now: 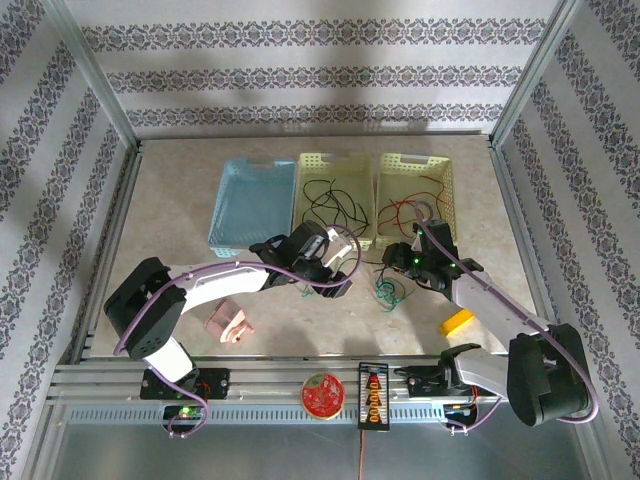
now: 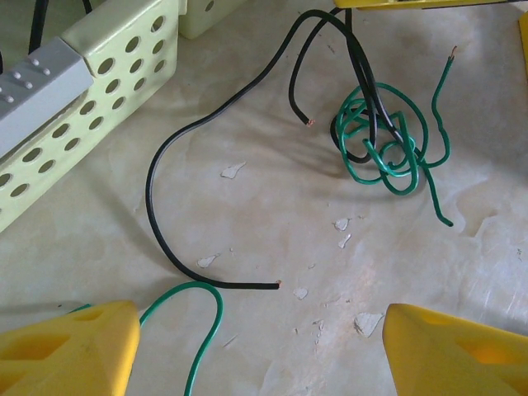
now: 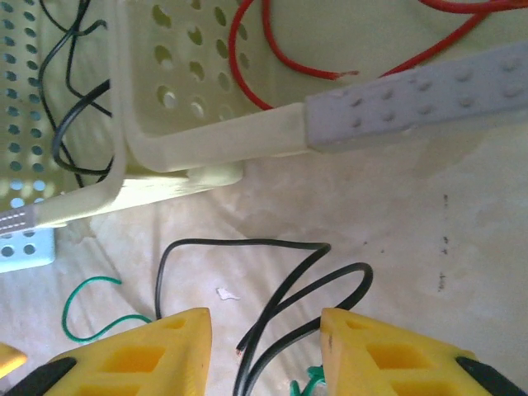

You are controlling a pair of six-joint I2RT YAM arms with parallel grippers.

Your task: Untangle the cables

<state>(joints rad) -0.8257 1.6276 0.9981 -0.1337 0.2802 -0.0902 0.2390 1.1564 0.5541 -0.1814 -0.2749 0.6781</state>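
Note:
My gripper will hold the green cable and pull, and the black strands of cable (image 2: 365, 82) should slip free, because the green cable's loops (image 2: 394, 157) lie open around them.
Loose cables lie on the table in front of the baskets. A green cable is knotted into a tangle (image 2: 388, 153) (image 1: 388, 290), and two black strands (image 2: 363, 74) run up out of it. One of these black strands (image 2: 161, 198) curves across the table, its bare end close to my left gripper (image 2: 260, 351) (image 1: 343, 272). That gripper is open with a green strand (image 2: 202, 330) on the tabletop between its yellow fingers (image 2: 70, 346), beside the left finger. My right gripper (image 3: 264, 355) (image 1: 405, 262) is partly open, its fingers fairly close together on either side of the black strands (image 3: 285, 318).
Three baskets stand in a row at the back: blue (image 1: 243, 205), pale green (image 1: 300, 195) holding black cables, and yellow-green (image 1: 447, 190) holding red cables (image 3: 247, 74). Near the front lie a pink object (image 1: 228, 322), a yellow block (image 1: 456, 321), a red disc (image 1: 321, 393) and a black connector strip (image 1: 372, 395).

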